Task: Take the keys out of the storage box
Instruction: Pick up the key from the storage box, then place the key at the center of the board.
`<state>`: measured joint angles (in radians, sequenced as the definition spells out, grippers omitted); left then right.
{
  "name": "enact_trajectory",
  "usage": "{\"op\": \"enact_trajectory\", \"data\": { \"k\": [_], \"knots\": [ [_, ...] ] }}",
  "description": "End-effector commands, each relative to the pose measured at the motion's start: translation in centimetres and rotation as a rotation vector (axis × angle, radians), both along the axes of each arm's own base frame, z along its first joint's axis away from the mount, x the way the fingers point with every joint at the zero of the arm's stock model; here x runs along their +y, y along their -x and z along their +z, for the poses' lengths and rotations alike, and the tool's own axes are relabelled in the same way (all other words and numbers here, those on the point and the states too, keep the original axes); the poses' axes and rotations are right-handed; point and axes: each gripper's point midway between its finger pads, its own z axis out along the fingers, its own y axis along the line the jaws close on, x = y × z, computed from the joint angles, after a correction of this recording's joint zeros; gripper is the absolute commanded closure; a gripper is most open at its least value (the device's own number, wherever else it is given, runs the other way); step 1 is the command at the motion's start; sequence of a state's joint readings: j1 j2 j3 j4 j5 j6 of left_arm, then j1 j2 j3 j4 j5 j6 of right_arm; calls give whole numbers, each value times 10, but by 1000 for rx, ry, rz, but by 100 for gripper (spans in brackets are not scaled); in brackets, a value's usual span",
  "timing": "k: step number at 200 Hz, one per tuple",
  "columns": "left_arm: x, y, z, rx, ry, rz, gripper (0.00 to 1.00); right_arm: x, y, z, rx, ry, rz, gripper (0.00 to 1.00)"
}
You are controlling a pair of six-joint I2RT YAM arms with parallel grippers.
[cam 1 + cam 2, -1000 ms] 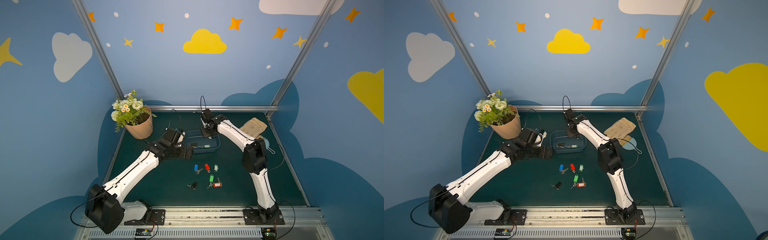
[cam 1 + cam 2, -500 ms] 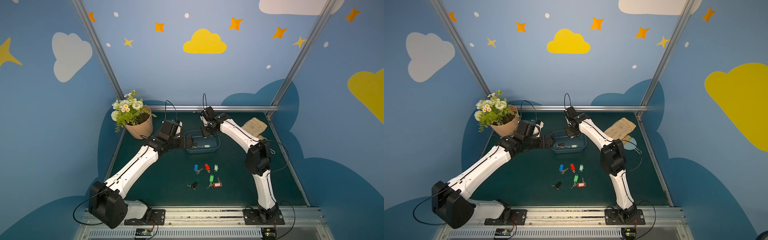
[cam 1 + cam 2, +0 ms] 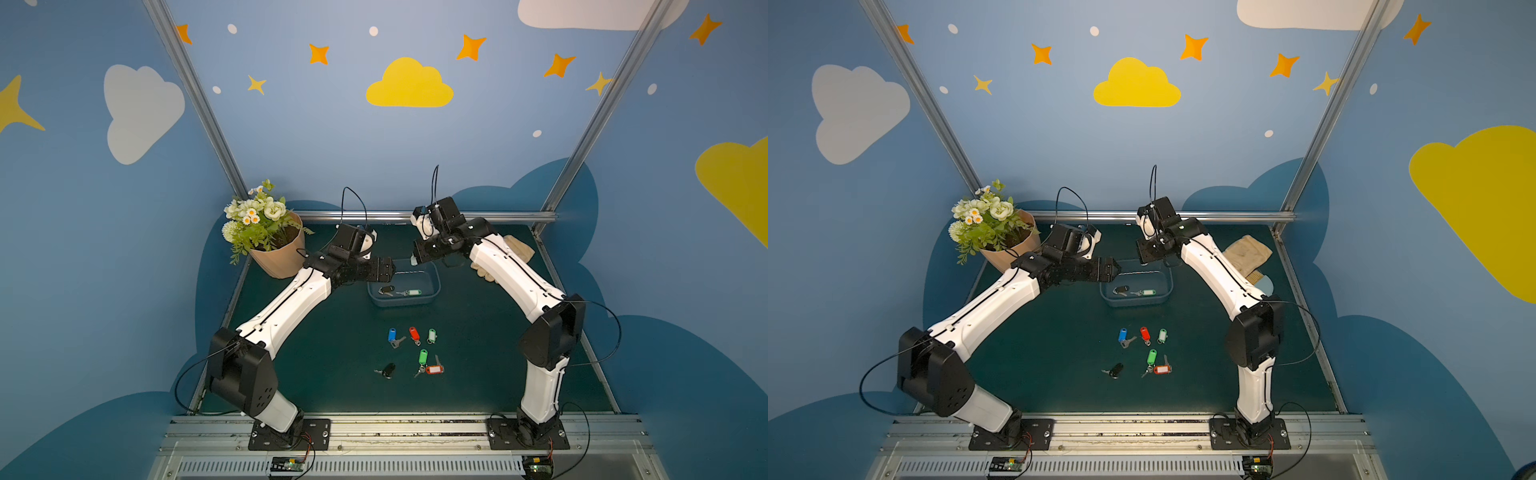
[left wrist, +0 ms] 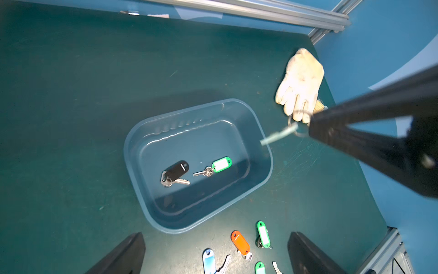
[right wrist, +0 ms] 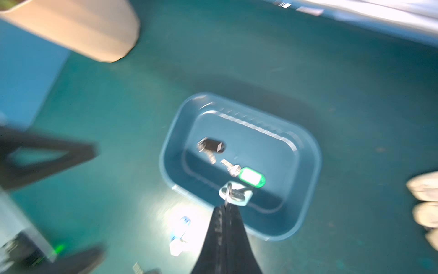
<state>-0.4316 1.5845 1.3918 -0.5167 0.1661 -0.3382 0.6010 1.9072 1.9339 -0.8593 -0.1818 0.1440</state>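
Observation:
My right gripper has the mint-tagged key hanging by its ring above the storage box's rim, so I should keep moving the key toward the tabletop in front and let go there.
The storage box, a blue-grey tub, sits mid-table toward the back. Two keys lie in it: a black-tagged one and a green-tagged one. My right gripper hangs above the box's back right corner, shut on the ring of a pale mint-tagged key. My left gripper stands open and empty above the box's left rim. Several keys lie in front of the box: blue, red, mint, green, orange, black.
A peach flower pot stands at the back left, close behind my left arm. A pale work glove lies at the back right, partly under my right arm. A metal rail runs along the table's back edge.
My left gripper has swung back and to the right, up to the box's left rim. My right wrist has risen, with the mint-tagged key dangling from the shut jaws.

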Motion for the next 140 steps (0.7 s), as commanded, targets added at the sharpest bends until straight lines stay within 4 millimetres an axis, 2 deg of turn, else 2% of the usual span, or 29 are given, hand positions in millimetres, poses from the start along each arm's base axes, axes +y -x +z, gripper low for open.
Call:
{"op": "enact_trajectory", "data": {
  "k": [1,20,45,77,103,118,140],
  "knots": [
    [-3,-9,6,-18,36,-36,0,11,50,16,109,-136,158,100],
    [1,-16,2,3,74,-26,0,5,99,21,209,-193,240,100],
    [6,-30,-3,6,66,-24,0,-12,162,14,317,-195,289,100],
    [7,-54,-5,13,65,-20,0,-35,230,-16,479,-130,284,100],
    [5,-72,-5,17,75,-26,0,-57,269,-47,602,-21,237,100],
    [1,-79,-7,25,86,-44,0,-67,283,-62,655,23,194,100],
    [-3,-85,-8,27,109,-55,0,-81,294,-85,689,67,120,100]
  ]
}}
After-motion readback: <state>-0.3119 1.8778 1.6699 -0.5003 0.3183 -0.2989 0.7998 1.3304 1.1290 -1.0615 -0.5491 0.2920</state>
